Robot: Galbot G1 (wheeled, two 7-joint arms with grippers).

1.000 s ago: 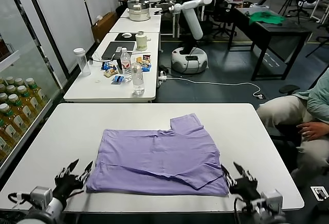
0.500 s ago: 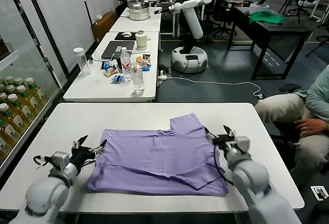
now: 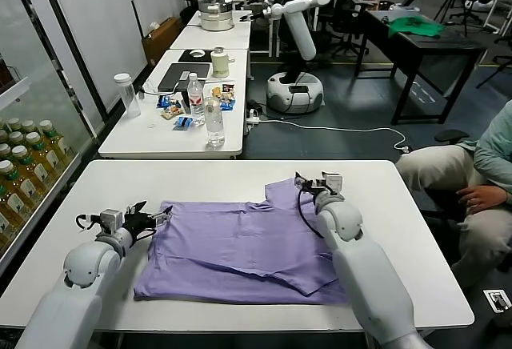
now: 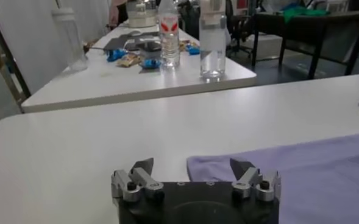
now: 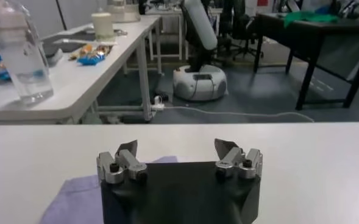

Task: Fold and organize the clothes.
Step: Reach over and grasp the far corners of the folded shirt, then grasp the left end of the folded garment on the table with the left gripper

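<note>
The lavender T-shirt's sleeve (image 3: 280, 194) is poking out beyond the T-shirt's far edge (image 3: 214, 204), so next my right gripper will grasp the sleeve and fold it over together with that edge, while my left gripper folds the edge's other end.
The lavender T-shirt (image 3: 244, 249) lies partly folded on the white table (image 3: 96, 189), one sleeve sticking out toward the far side. My left gripper (image 3: 158, 218) is open at the shirt's far left corner; in the left wrist view (image 4: 192, 167) the purple cloth (image 4: 301, 170) lies just past its fingertips (image 4: 144, 165). My right gripper (image 3: 306, 182) is open over the sleeve at the shirt's far right; in the right wrist view (image 5: 175, 147) a purple corner (image 5: 75, 192) shows beside it. No printed graphic shows.
A person (image 3: 472, 181) sits at the table's right side. Behind it, a second table (image 3: 144, 137) holds water bottles (image 3: 214, 121), snacks and a laptop. Bottled drinks (image 3: 24, 165) stand on shelves at left. A green garment (image 3: 414, 26) lies on a far black table.
Both arms have reached forward from the near table edge: the left gripper to the shirt's far left corner, the right gripper up to the sleeve at the far right. The shirt has not moved.
</note>
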